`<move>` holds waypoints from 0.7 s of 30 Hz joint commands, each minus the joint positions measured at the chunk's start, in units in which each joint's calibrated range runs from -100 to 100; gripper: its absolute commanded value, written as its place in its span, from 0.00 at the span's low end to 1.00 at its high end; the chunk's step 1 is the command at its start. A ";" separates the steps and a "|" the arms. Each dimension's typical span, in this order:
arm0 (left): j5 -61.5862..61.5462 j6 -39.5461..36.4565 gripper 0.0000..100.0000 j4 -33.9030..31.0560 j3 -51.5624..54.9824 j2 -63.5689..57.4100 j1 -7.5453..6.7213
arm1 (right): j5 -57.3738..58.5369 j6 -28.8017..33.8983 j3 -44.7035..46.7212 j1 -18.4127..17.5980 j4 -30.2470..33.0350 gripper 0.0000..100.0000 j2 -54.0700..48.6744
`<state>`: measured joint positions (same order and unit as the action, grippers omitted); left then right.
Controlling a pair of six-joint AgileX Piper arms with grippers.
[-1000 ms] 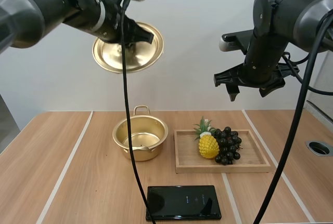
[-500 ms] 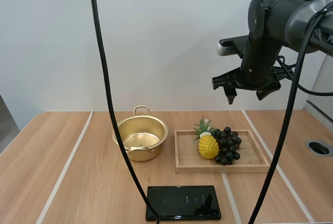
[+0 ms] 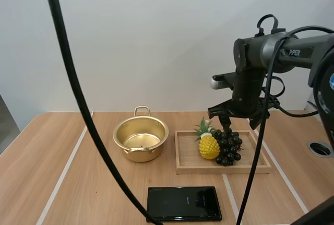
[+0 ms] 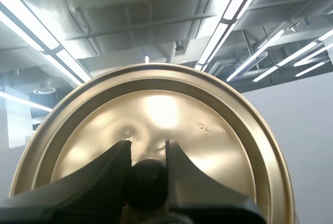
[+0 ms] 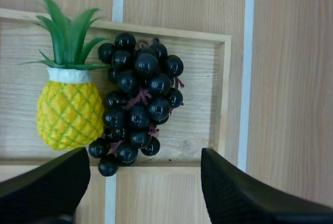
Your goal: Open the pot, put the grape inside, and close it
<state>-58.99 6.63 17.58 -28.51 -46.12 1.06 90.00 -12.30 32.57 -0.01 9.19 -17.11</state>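
Observation:
Purple stems [image 5: 140, 97] hold the dark grapes together. The grape bunch [image 3: 228, 147] will come up in one piece when I lift it, and the toy pineapple will stay lying in the tray.
The golden pot [image 3: 141, 139] stands uncovered on the table, left of the wooden tray [image 3: 188, 166]. A dark bunch of grapes [image 3: 228, 145] lies in the tray. My right gripper [image 3: 239, 125] hangs open just above the grapes. In the right wrist view its fingers stand wide apart, with the grapes [image 5: 138, 102] and tray [image 5: 200, 125] below my right gripper [image 5: 145, 193]. My left gripper [image 4: 147, 150] is shut on the black knob [image 4: 146, 185] of the golden lid [image 4: 208, 130], held up in the air.
A toy pineapple [image 3: 209, 144] lies in the tray, touching the grapes on their left [image 5: 67, 112]. A black phone [image 3: 183, 203] lies near the front edge. A round hole [image 3: 319, 148] sits in the table at the far right.
My left arm has lifted the lid up and out of the high view. My right gripper has come down from high above the tray to just over the grapes.

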 commanded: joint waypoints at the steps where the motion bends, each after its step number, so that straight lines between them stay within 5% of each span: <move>1: 1.17 -0.54 0.00 -0.82 -3.75 -0.14 0.13 | -3.58 0.02 1.63 -0.04 0.41 1.00 0.95; 21: -2.67 -2.63 0.00 -3.50 -10.52 -0.14 0.13 | -18.62 0.34 4.03 -0.04 0.52 1.00 9.76</move>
<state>-62.37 4.49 14.35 -38.70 -46.38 1.06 72.94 -12.20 36.38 -0.01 9.46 -8.02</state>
